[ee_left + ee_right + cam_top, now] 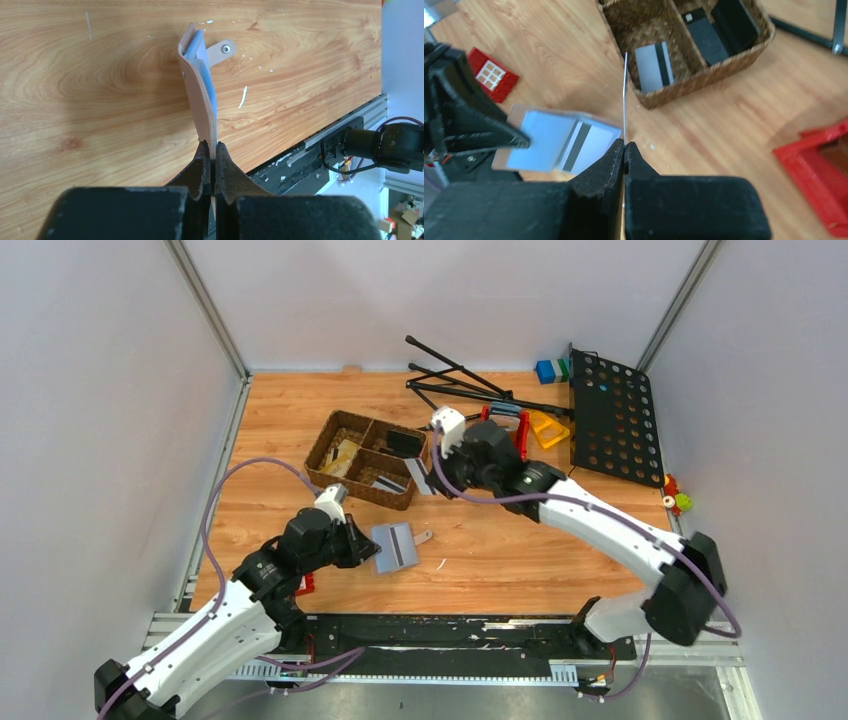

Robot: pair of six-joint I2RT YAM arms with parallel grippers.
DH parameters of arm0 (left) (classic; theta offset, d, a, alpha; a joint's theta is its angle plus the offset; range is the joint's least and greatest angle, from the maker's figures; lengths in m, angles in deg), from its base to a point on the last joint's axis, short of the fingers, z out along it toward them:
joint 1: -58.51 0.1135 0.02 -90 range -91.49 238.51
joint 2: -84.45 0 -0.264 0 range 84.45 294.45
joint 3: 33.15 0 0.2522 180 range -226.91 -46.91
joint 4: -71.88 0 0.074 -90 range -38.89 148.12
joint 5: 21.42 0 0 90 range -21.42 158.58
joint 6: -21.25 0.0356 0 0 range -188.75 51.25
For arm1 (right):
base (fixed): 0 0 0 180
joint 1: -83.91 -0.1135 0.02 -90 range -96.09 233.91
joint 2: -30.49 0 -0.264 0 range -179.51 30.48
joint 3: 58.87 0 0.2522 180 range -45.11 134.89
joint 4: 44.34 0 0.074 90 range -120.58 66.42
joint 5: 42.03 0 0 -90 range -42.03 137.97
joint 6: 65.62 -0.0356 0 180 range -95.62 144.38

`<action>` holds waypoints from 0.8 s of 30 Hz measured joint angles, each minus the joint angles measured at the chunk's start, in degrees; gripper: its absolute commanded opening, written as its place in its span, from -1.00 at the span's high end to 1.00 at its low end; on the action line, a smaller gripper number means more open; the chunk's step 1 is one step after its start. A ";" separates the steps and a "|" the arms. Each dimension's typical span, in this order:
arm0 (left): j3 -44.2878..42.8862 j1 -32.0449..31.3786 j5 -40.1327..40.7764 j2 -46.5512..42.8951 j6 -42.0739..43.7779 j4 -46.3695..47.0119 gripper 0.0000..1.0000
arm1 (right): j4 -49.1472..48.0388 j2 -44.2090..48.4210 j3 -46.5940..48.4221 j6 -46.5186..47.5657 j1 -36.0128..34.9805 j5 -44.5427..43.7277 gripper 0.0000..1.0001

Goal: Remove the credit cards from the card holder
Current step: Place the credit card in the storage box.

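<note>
The credit card [418, 477] is clear of the card holder, with room beside the silver card. My right gripper should continue over that basket compartment [382, 471] and let go there.
The card holder [395, 548] lies open just above the table, light grey inside with a dark strip, its strap tab [424, 537] pointing right. My left gripper [367, 546] is shut on its left edge; the left wrist view shows the card holder [200, 95] edge-on between the left gripper's [215, 150] jaws. My right gripper [438, 478] is shut on a silvery grey credit card [420, 478] beside the basket. That credit card [625, 90] stands edge-on from the right gripper [624, 145], clear of the card holder [559, 145]. A silver card [654, 65] and black cards [706, 35] lie in the basket.
A woven basket [330, 435] with compartments sits behind the card holder. A red block [303, 585] lies by the left arm. At the back right are a folded black tripod [460, 380], a red frame [505, 425], a yellow piece [548, 428] and a perforated black plate [612, 420].
</note>
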 measured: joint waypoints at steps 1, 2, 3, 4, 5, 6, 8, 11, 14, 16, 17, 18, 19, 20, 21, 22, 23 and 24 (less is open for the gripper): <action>0.13 0.00 0.20 -0.31 0.09 -0.20 1.00 | 0.24 -2.75 2.64 1.62 -0.04 0.00 1.00; 0.35 0.00 0.48 -0.74 0.24 -0.42 1.00 | 0.52 -5.03 5.03 2.97 -0.09 -0.04 1.00; 0.68 0.00 0.63 -1.29 0.35 -0.50 1.00 | 1.07 -7.85 8.13 4.72 -0.15 -0.04 1.00; 1.03 0.00 0.87 -1.90 0.46 -0.76 1.00 | 1.49 -10.38 10.97 6.34 -0.20 -0.11 1.00; 1.29 0.00 1.01 -2.47 0.57 -1.01 1.00 | 1.99 -12.74 13.66 7.91 -0.26 -0.26 1.00; 1.57 0.00 1.20 -3.10 0.63 -1.33 1.00 | 2.45 -14.49 15.63 9.07 -0.28 -0.44 1.00; 1.95 0.00 1.70 -4.26 0.68 -2.19 1.00 | 3.67 -18.71 20.48 11.98 -0.59 -0.68 1.00; 2.56 0.00 2.29 -5.70 0.72 -3.02 1.00 | 5.79 -24.00 26.12 15.61 -1.20 -1.51 1.00; 3.15 0.00 2.45 -6.27 0.76 -3.30 1.00 | 8.11 -28.89 30.99 18.69 -1.90 -3.56 1.00; 3.58 0.00 2.43 -6.29 0.85 -3.50 1.00 | 9.25 -32.24 33.77 20.70 -2.47 -5.90 1.00; 3.82 0.00 2.43 -6.29 0.87 -3.50 1.00 | 9.75 -33.46 34.69 21.62 -2.69 -6.97 1.00; 3.91 0.00 2.43 -6.29 0.90 -3.61 1.00 | 10.40 -34.82 35.52 22.51 -2.93 -8.13 1.00; 4.02 0.00 2.43 -6.27 0.94 -3.69 1.00 | 11.04 -36.02 36.33 23.30 -3.17 -9.20 1.00; 4.11 0.00 2.43 -6.29 1.07 -3.78 1.00 | 11.63 -37.11 37.03 23.98 -3.37 -10.14 1.00; 4.13 0.00 2.43 -6.27 1.11 -3.87 1.00 | 12.20 -38.14 37.62 24.61 -3.56 -10.88 1.00; 4.13 0.00 2.43 -6.25 1.22 -3.85 1.00 | 12.85 -38.95 38.10 25.07 -3.74 -11.37 1.00; 4.13 0.00 2.43 -6.25 1.29 -3.85 1.00 | 13.46 -39.78 38.64 25.46 -3.91 -11.67 0.98; 4.13 0.00 2.40 -6.25 1.49 -3.85 1.00 | 14.08 -40.57 39.19 25.86 -4.11 -11.91 0.94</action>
